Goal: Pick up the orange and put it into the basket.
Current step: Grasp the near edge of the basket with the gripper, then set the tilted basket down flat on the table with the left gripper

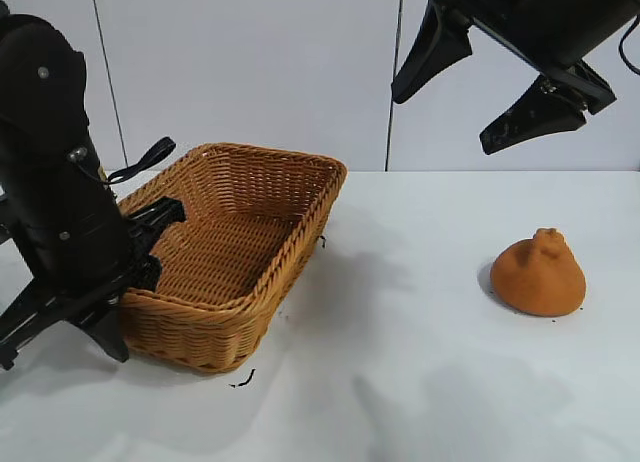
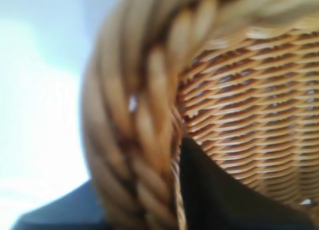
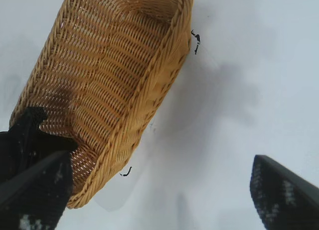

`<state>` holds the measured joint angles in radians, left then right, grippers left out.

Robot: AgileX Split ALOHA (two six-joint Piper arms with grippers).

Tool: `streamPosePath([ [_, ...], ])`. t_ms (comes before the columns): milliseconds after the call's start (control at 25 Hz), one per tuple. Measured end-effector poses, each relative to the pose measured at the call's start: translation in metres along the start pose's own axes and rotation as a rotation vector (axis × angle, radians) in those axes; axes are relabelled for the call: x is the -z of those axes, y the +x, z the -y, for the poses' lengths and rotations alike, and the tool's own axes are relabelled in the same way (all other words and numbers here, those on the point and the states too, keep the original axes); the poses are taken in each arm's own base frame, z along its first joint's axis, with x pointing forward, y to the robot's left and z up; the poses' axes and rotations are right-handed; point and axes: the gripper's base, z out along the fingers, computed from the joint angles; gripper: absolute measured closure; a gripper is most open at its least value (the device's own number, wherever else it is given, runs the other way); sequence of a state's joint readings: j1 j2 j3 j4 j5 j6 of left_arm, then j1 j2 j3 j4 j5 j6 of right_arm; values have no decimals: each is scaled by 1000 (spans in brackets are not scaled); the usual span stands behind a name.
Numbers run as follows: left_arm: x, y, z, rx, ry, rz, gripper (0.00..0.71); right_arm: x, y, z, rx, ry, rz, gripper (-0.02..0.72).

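Note:
The basket slanting across the table [image 1: 235, 237] has to sit square before the orange goes in, so next my left gripper lifts it by the braided rim [image 1: 165, 305], turns it square and sets it down.
The orange [image 1: 538, 275], a matte domed lump with a knobby top, rests on the white table at the right, with nothing touching it. The woven basket [image 1: 310, 227] stands at the left and holds nothing. My left gripper [image 1: 150, 244] is at the basket's near-left end, one finger inside and one outside. In the left wrist view its dark fingers [image 2: 209, 190] press the braided rim [image 2: 144, 140] from both sides. High above the table's right half, my right gripper [image 1: 445, 117] hangs wide open with nothing in it. The right wrist view shows that gripper [image 3: 162, 158] over bare table beside the basket [image 3: 149, 90].
Small black scraps [image 1: 242, 380] lie on the table [image 1: 400, 362] by the basket's front corner, and another scrap [image 1: 321, 241] lies by its right side. A pale panelled wall stands behind. Open tabletop lies between basket and orange.

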<state>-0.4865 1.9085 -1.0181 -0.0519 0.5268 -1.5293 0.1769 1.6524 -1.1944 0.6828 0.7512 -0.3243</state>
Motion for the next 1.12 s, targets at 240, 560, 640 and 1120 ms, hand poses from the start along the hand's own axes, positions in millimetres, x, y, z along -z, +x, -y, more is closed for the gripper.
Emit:
streamPosePath([
  [240, 15, -15, 10, 28, 27, -2, 613, 0, 0, 0, 1, 1, 0, 8],
  [560, 54, -56, 42, -137, 88, 32, 613, 0, 0, 0, 3, 2, -1, 8],
  [640, 60, -67, 46, -177, 100, 20, 613, 0, 0, 0, 2, 2, -1, 8],
  [1120, 67, -107, 59, -705, -5, -85, 613, 0, 0, 0, 5, 4, -2, 8],
])
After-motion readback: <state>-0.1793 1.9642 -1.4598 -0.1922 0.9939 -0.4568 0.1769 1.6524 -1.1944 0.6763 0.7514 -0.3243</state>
